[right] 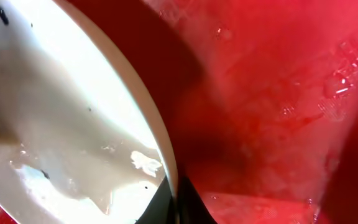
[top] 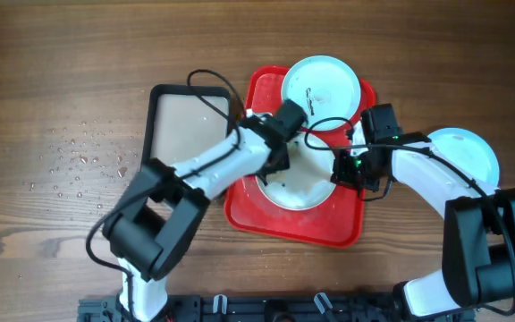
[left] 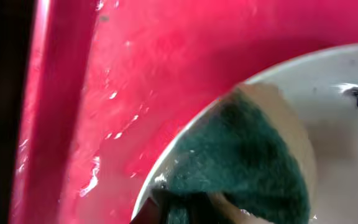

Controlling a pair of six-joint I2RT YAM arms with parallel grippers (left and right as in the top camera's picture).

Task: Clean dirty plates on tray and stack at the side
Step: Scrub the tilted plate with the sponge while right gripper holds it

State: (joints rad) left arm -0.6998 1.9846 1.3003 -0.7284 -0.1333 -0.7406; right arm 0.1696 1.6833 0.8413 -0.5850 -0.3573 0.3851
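The black smear is further in than the white plate's rim (left: pixel 180 133), where my left gripper's sponge is touching, so next I wipe the sponge back across the smeared far side (left: pixel 357 95).
The red tray (top: pixel 329 228) lies mid-table. A white plate (top: pixel 300 192) sits in it, with a black smear (left: pixel 357 95) showing in the left wrist view. My left gripper (top: pixel 274 170) is shut on a dark green sponge (left: pixel 241 162), which is pressed onto the plate's left part (left: pixel 340 149). My right gripper (top: pixel 347 174) is shut on the plate's right rim (right: pixel 166 155), the rim between its fingers (right: pixel 178 202). A pale blue plate (top: pixel 322 89) with small dark smears lies at the tray's far end. Another pale blue plate (top: pixel 465 154) lies on the table to the right.
A black-rimmed beige tray (top: pixel 186 121) lies just left of the red tray, under my left arm. Water droplets (top: pixel 74 161) dot the wood at far left. The red tray floor is wet (right: pixel 278 93) (left: pixel 135 81).
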